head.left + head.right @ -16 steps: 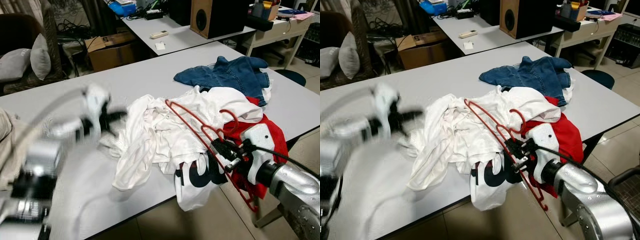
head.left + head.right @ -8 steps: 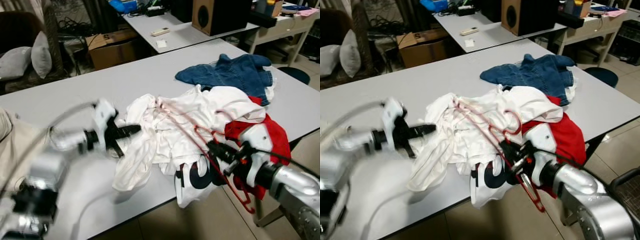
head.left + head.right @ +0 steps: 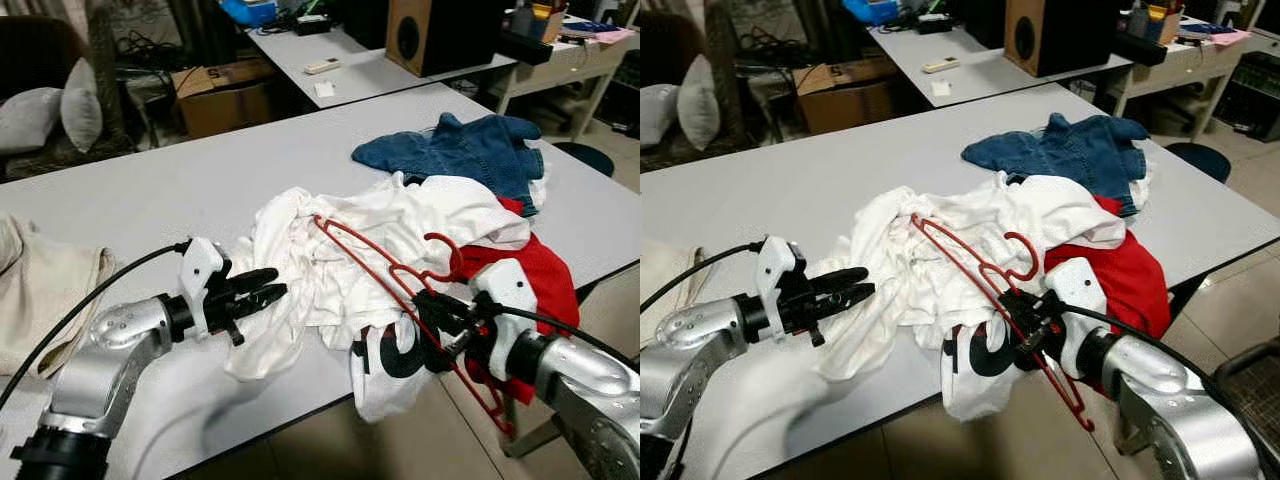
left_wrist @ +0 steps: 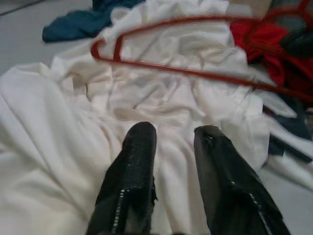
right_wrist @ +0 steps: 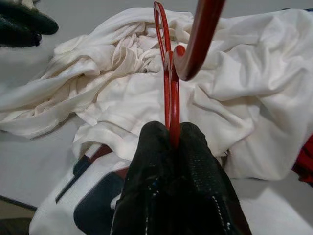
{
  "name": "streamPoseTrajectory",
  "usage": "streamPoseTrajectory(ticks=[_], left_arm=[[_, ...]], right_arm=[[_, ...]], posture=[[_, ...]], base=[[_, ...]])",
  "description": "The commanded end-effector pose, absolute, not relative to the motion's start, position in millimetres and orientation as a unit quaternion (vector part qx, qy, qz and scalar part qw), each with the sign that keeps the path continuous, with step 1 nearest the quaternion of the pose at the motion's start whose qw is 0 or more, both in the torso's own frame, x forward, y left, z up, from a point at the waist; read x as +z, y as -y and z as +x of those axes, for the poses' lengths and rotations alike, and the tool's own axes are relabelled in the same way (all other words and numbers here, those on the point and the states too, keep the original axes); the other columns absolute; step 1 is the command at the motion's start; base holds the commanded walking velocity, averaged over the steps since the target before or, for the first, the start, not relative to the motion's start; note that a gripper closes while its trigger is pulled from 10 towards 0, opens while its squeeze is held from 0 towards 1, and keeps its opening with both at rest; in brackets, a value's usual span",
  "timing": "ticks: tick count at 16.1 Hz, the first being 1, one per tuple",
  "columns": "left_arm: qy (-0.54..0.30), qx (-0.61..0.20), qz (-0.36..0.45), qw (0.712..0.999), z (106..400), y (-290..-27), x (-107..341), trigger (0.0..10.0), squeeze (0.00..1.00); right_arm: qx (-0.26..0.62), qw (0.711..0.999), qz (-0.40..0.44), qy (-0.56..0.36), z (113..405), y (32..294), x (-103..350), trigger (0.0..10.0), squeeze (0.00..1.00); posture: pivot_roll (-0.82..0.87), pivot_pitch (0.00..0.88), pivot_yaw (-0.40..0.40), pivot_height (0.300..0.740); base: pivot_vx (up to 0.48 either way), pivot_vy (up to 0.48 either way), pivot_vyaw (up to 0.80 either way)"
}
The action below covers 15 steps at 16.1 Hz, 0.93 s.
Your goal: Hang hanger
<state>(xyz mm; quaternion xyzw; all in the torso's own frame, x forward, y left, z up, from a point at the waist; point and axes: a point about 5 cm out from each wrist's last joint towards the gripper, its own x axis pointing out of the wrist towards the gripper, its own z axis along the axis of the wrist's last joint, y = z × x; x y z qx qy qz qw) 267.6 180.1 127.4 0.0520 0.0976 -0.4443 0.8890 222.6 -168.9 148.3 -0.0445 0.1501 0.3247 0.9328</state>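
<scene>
My gripper is about to lift the white garment's edge (image 3: 264, 345), and loose folds (image 3: 287, 250) spill from the heap. The edge will come up as a limp drape while the rest stays heaped.
A red wire hanger (image 3: 375, 265) lies slanted over a heap of white shirts (image 3: 340, 250) on the grey table (image 3: 180, 170), its hook (image 3: 445, 255) curling upward. My right gripper (image 3: 432, 312) is shut on the hanger's lower part near the table's front edge; in the right wrist view the red wire (image 5: 167, 78) runs out from between the fingers (image 5: 156, 147). My left gripper (image 3: 268, 288) is open, level with the table and pointing at the left edge of the white heap. In the left wrist view its fingers (image 4: 139, 147) hover just over white cloth, holding nothing.
A blue denim garment (image 3: 470, 150) lies behind the heap and a red one (image 3: 545, 285) at its right. A beige cloth (image 3: 45, 290) lies at the table's left. Behind stand a second table with a remote (image 3: 319, 67), a speaker (image 3: 440, 30) and a cardboard box (image 3: 225, 95).
My left arm has swung in from the left and now rests steady with its gripper at the white heap. The right gripper has shifted the hanger slightly leftward.
</scene>
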Motion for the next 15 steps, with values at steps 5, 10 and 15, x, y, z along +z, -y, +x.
streamPoseTrajectory(ticks=[5, 10, 15], left_arm=[[-0.152, -0.399, 0.084, 0.901, 268.1, -189.4, 109.1, 10.0, 0.00], [-0.164, -0.376, 0.092, 0.907, 274.1, -189.4, 97.3, 10.0, 0.00], [-0.169, -0.376, 0.108, 0.905, 278.8, -187.5, 92.5, 0.0, 0.00]], right_arm=[[0.332, 0.929, -0.049, -0.153, 225.5, 162.5, 145.3, 10.0, 0.00], [0.322, 0.933, -0.057, -0.149, 224.4, 165.6, 146.4, 10.0, 0.00], [0.319, 0.933, -0.063, -0.154, 222.9, 169.3, 146.8, 10.0, 0.00]], posture=[[0.07, 0.000, 0.085, 0.740], [0.05, 0.000, 0.108, 0.740], [0.03, 0.000, 0.110, 0.740]], base=[[0.000, 0.000, 0.00], [0.000, 0.000, 0.00], [0.000, 0.000, 0.00]])
